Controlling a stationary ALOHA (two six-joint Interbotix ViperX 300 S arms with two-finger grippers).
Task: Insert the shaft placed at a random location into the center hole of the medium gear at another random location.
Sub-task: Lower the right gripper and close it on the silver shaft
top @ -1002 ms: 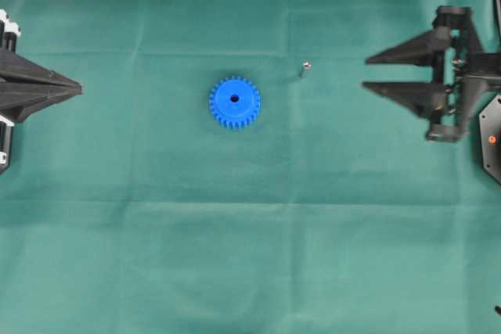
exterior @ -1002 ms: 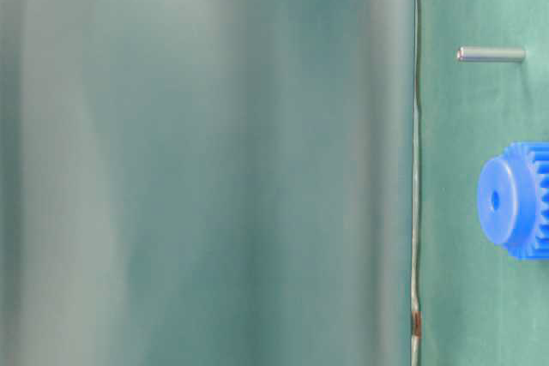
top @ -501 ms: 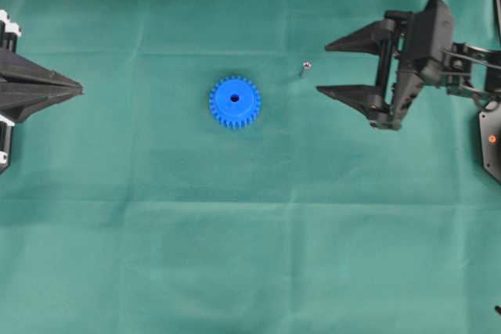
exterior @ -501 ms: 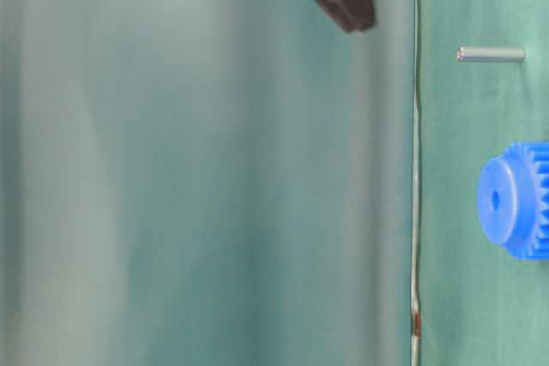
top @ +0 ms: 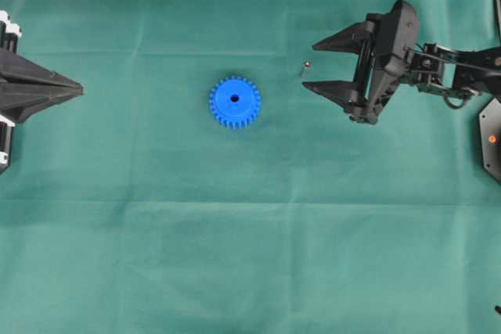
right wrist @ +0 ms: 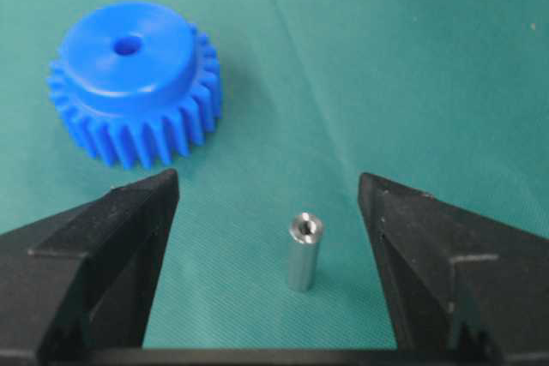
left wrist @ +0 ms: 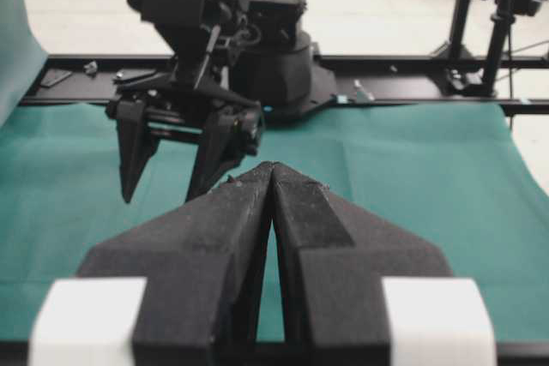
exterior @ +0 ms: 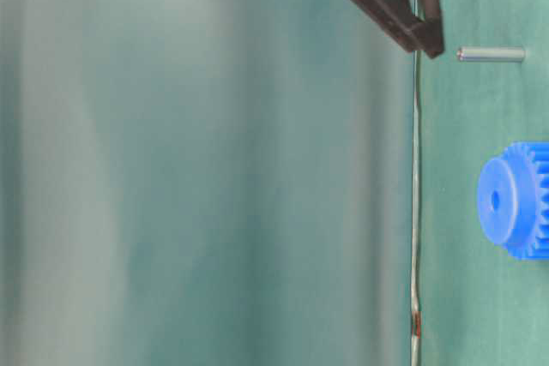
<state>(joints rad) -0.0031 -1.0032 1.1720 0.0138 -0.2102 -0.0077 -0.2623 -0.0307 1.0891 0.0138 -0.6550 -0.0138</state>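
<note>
I expect the shaft [right wrist: 304, 254] to sink until little but its top shows when I put it in, because it is short next to the thick medium gear [right wrist: 134, 85].
The blue medium gear [top: 235, 102] lies flat mid-table, its center hole [top: 235, 98] facing up and empty. The shaft [top: 304, 68], a short silver pin, stands upright to the gear's right. My right gripper [top: 311, 67] is open wide, its tips hovering just above and beside the shaft, apart from it. In the right wrist view the shaft [right wrist: 302, 253] shows between the two open fingers of the gripper [right wrist: 268, 182], with the gear [right wrist: 133, 83] beyond at upper left. My left gripper [top: 78, 88] rests shut at the far left edge, holding nothing.
Green cloth [top: 250, 256] covers the whole table. In the table-level view a right fingertip [exterior: 431, 45] hangs just short of the shaft's [exterior: 491, 54] top end. A camera stand [left wrist: 463, 15] and black rail lie beyond the table's far edge.
The right gripper has travelled left from the table's right edge to the shaft and come lower, with its jaws spread wider. Gear, shaft and left gripper have not moved.
</note>
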